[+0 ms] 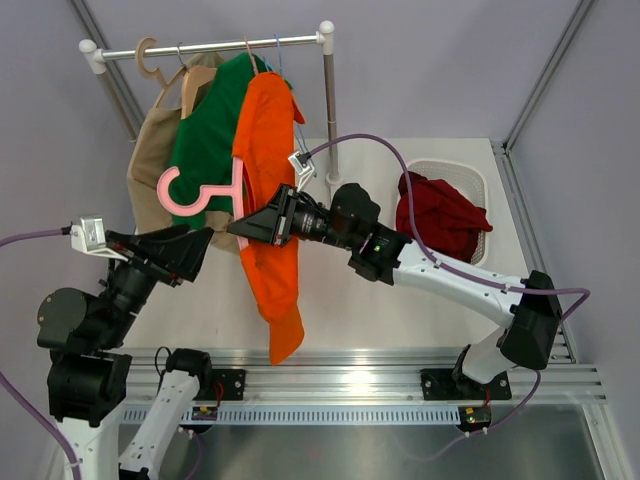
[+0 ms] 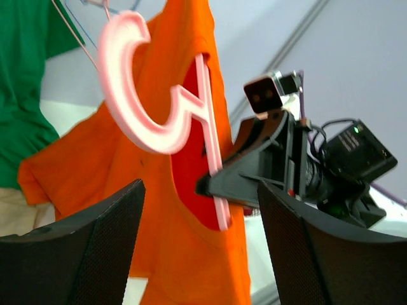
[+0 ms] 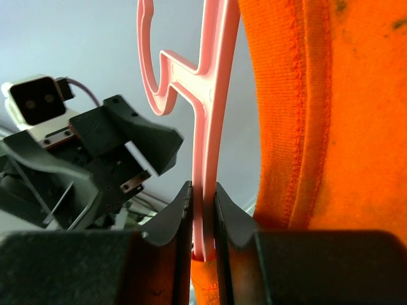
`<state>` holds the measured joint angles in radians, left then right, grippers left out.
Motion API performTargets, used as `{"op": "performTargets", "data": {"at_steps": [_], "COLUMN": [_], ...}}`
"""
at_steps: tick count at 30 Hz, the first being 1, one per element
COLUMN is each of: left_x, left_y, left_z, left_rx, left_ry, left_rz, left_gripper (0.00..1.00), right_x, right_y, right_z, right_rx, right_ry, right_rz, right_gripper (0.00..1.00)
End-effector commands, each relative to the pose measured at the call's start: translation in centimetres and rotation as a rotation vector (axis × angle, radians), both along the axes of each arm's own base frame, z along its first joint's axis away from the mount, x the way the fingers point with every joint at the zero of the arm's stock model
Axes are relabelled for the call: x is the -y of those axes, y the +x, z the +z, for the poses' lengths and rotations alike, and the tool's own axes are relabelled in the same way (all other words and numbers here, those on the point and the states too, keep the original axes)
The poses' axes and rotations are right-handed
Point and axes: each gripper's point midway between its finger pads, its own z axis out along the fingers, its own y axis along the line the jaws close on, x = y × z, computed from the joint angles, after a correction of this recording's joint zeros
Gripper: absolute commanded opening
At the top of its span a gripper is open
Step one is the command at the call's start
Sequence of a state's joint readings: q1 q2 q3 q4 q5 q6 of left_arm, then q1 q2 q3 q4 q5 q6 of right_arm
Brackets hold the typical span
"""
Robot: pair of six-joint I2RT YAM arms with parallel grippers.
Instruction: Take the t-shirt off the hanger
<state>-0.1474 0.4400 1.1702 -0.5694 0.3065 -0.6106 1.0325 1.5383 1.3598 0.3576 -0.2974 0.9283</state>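
The hanger's bar point(image 1: 238, 206) is in my right gripper at the t-shirt's collar, so my left gripper should grab the hanger's hook point(image 1: 206, 194) before my right gripper pulls the t-shirt.
The bright orange t-shirt point(image 1: 272, 140) hangs on the pale pink hanger point(image 1: 186, 196), which is off the rail and held in the air, hook pointing left. My right gripper point(image 1: 240, 228) is shut on the hanger's bar point(image 3: 213, 95), with the shirt's collar point(image 3: 318, 127) beside the jaws. In the left wrist view the hanger point(image 2: 137, 108) has its lower arm tucked inside the shirt's neck opening point(image 2: 191, 254). My left gripper point(image 1: 205, 240) is open and empty, its fingers point(image 2: 95, 235) apart, just left of the shirt and not touching it.
A clothes rack point(image 1: 230, 44) at the back carries a green shirt point(image 1: 205, 140), a beige garment point(image 1: 152, 150) and a wooden hanger point(image 1: 148, 55). Its post point(image 1: 328, 100) stands behind the right arm. A white basket point(image 1: 470, 180) holds a dark red garment point(image 1: 440, 215).
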Motion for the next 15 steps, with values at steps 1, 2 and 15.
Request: {"op": "performTargets", "data": {"at_steps": [1, 2, 15], "left_x": [-1.2, -1.0, -0.9], "left_y": [1.6, 2.1, 5.7], "left_z": [2.5, 2.5, 4.3], "left_rx": [0.097, 0.103, 0.215], "left_ry": [-0.026, -0.032, -0.106], "left_rz": [0.084, 0.078, 0.098], "left_gripper": [0.74, 0.74, 0.54], "right_x": [1.0, 0.8, -0.1], "right_y": [-2.4, -2.4, -3.8], "right_z": [4.7, 4.4, 3.5], "right_rx": [0.06, 0.054, 0.026], "right_ry": [0.153, 0.147, 0.153], "right_rz": [0.093, 0.098, 0.168], "right_gripper": [0.0, 0.0, 0.0]}}
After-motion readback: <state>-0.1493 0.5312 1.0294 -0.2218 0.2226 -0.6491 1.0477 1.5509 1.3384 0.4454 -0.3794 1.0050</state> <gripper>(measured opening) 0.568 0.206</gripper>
